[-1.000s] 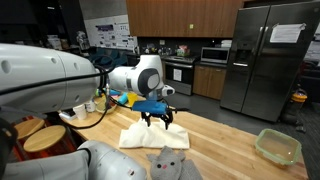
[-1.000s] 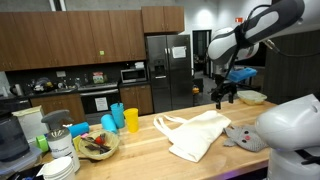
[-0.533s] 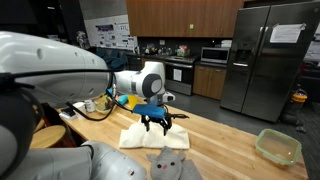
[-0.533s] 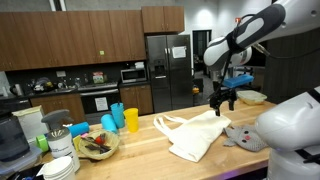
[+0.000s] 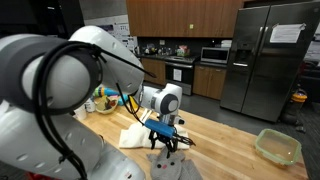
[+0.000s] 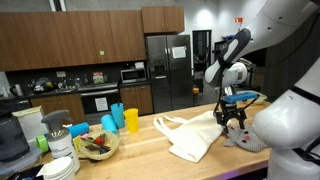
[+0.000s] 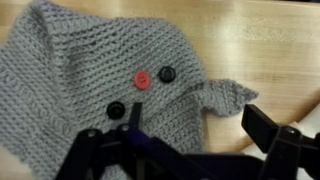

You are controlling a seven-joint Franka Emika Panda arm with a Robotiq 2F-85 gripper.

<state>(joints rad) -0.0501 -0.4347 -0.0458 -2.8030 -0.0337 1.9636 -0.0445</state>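
Observation:
The grey knit is under one finger, and wood beyond the pointed flap (image 7: 226, 96) is under the other. My gripper keeps going down and closes on the knit there (image 7: 182, 119).
A grey knitted piece (image 7: 80, 70) with a red button (image 7: 143, 79) and two black buttons lies flat on the wooden counter (image 7: 270, 50); a pointed ear-like flap (image 7: 228, 96) sticks out at its edge. My gripper (image 7: 197, 125) hovers low over it, open, with nothing between the fingers; the right finger (image 7: 265, 128) stands over bare wood beside the flap. In both exterior views the gripper (image 5: 165, 138) (image 6: 233, 118) points down just above the grey knit (image 6: 243, 140), next to a cream cloth bag (image 6: 195, 132) (image 5: 134, 137).
A pale green container (image 5: 277, 146) sits near the counter's far end. A bowl of food (image 6: 97, 145), blue and yellow cups (image 6: 124, 118) and stacked tubs (image 6: 60, 165) stand at the other end. A steel fridge (image 5: 265, 60) stands behind.
The arm has swung from above the cream bag over to the grey knit and come down close to it. The jaws have stayed open.

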